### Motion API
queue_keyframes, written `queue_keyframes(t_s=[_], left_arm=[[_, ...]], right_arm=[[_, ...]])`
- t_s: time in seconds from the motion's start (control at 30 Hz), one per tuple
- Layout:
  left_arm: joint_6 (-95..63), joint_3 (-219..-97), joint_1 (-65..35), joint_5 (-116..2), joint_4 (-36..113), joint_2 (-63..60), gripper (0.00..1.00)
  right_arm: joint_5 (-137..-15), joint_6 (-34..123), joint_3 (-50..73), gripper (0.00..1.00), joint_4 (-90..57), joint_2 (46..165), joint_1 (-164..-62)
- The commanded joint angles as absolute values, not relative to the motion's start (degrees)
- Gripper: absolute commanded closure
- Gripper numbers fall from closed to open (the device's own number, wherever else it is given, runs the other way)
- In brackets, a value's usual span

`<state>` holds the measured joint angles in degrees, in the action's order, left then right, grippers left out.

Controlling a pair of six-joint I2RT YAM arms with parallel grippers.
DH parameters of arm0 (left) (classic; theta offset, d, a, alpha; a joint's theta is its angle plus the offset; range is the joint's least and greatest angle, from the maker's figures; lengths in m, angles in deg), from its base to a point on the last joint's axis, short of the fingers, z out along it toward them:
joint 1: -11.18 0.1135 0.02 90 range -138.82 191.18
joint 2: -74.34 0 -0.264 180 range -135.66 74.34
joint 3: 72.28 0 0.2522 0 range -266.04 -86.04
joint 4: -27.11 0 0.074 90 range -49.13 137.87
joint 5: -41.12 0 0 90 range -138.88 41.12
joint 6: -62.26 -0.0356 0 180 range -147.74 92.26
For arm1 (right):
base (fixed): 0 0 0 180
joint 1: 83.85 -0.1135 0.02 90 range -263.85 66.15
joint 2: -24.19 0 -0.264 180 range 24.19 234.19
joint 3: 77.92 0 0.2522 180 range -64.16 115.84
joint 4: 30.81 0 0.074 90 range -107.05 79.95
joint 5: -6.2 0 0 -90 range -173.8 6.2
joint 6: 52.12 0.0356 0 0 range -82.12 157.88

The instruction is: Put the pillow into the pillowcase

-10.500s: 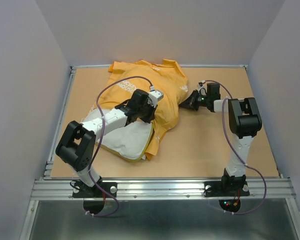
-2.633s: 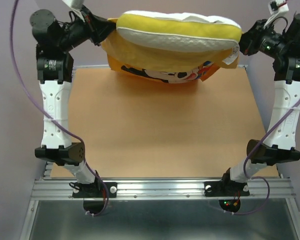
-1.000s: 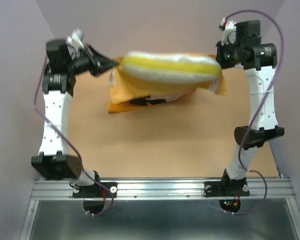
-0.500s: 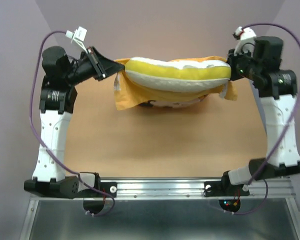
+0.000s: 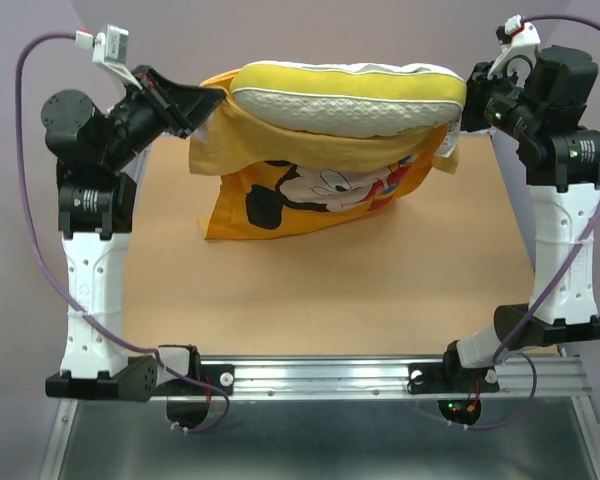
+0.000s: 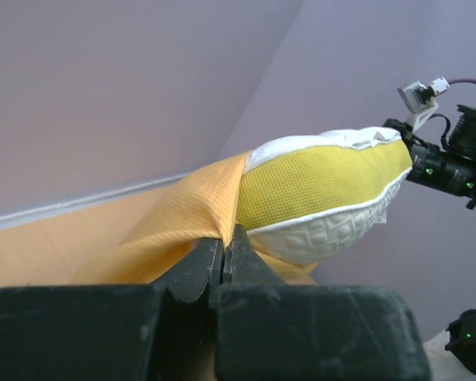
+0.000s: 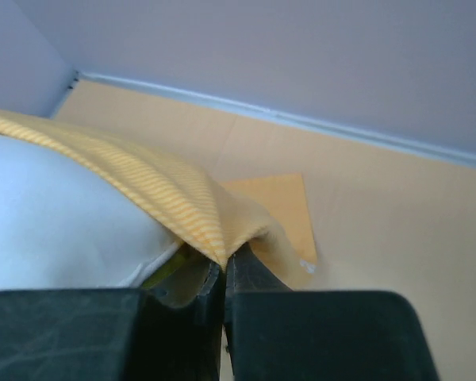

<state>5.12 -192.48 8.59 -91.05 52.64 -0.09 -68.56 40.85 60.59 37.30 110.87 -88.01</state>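
The pillow's upper part (image 5: 350, 92) is poking out of the pillowcase's open top. My grippers should shake the pillowcase first and then lay it flat along the tan table (image 5: 325, 285).
The orange-yellow pillowcase (image 5: 310, 190) hangs in the air between both arms, its Mickey face towards me and its lower end near the table. The white quilted pillow (image 5: 345, 95) with a yellow band sits in the case's open top, its upper part sticking out. My left gripper (image 5: 212, 100) is shut on the case's left edge; the left wrist view shows the jaws (image 6: 222, 238) pinching the orange fabric (image 6: 182, 222) beside the pillow (image 6: 325, 198). My right gripper (image 5: 460, 108) is shut on the right edge; the right wrist view shows fabric (image 7: 166, 190) clamped at the jaws (image 7: 224, 266).
The tan table (image 5: 380, 290) lies below, with purple walls (image 5: 280, 30) behind and at both sides. A metal rail (image 5: 320, 370) runs along the near edge by the arm bases. Both arms stand raised high at the table's left and right sides.
Both grippers have risen and moved apart, lifting the case higher. The case now hangs longer below the pillow, showing the Mickey face. Earlier the pillow lay on the table half covered.
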Motion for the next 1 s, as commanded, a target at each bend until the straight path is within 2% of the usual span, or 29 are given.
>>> queue_keyframes(t_s=[0.0,0.03,0.07,0.13,0.17,0.23,0.27,0.3,0.37,0.4,0.43,0.47,0.53,0.6,0.67,0.73,0.77,0.83,0.93,0.97], left_arm=[[12.5,-180.91,5.4,-94.39,49.49,2.63,1.0],[16.34,-177.57,4.16,-96.32,51.31,2.62,1.0],[19.34,-167.62,4.59,-97.82,49.41,3.67,1.0],[23.65,-162.35,6.77,-98.54,42.73,5.51,1.0],[25.67,-162.77,11.92,-99.58,37.58,5.09,1.0],[28.33,-168.1,17.31,-102.22,35.42,2.46,1.0],[27.55,-172.31,19.07,-102.4,37.07,-1.03,1.0],[26.41,-180.27,21.7,-103.36,36.39,-2.64,1.0],[25.7,-191.0,23.48,-104.96,33.76,-5.11,1.0],[24.48,-193.94,25.23,-104.34,31.4,-5.2,1.0],[24.12,-196.24,26.03,-102.42,29.81,-4.94,1.0],[24.03,-197.56,26.82,-101.45,27.79,-3.63,1.0],[24.81,-195.39,27.53,-98.21,24.61,-1.34,1.0],[28.05,-187.96,26.48,-97.83,22.95,1.38,1.0],[27.11,-185.11,21.74,-99.59,22.59,1.66,1.0],[24.82,-190.43,22.17,-98.11,21.8,0.78,1.0],[25.25,-196.64,24.78,-96.88,21.54,-0.01,1.0],[27.18,-199.77,26.29,-95.2,24.15,-0.72,1.0],[31.15,-181.99,18.15,-96.96,26.96,2.87,1.0],[28.79,-176.89,15.25,-95.65,30.9,4.54,1.0]], right_arm=[[-58.37,39.21,61.91,1.0,35.3,112.16,-89.79],[-61.36,38.42,55.44,0.99,39.42,112.61,-91.3],[-63.39,36.58,52.59,0.99,40.51,113.13,-91.49],[-71.62,34.56,47.57,0.99,39.81,113.57,-91.5],[-73.76,34.46,49.56,0.99,40.16,114.45,-91.06],[-75.97,36.2,57.0,0.99,41.3,118.82,-88.87],[-76.42,37.69,67.23,1.0,41.22,120.24,-87.38],[-75.72,40.75,71.85,0.99,40.44,121.74,-82.23],[-68.27,50.77,81.26,0.99,37.81,122.29,-75.62],[-66.16,53.5,81.04,0.99,35.18,120.8,-72.19],[-66.31,54.57,79.47,0.99,28.11,118.7,-72.07],[-66.66,55.02,69.63,0.99,22.9,111.37,-72.07],[-64.84,56.42,57.8,0.99,7.04,103.51,-72.07],[-60.18,56.78,50.66,1.0,7.02,101.28,-72.16],[-55.43,56.7,50.89,0.99,19.2,106.51,-72.16],[-62.93,55.28,65.15,0.99,26.26,110.74,-71.9],[-64.28,55.37,71.48,0.99,26.28,112.68,-71.11],[-62.3,55.46,82.23,0.99,25.32,114.63,-70.31],[-47.91,55.64,61.88,0.99,22.25,106.94,-70.84],[-48.2,54.77,47.35,1.0,23.11,106.12,-71.89]])
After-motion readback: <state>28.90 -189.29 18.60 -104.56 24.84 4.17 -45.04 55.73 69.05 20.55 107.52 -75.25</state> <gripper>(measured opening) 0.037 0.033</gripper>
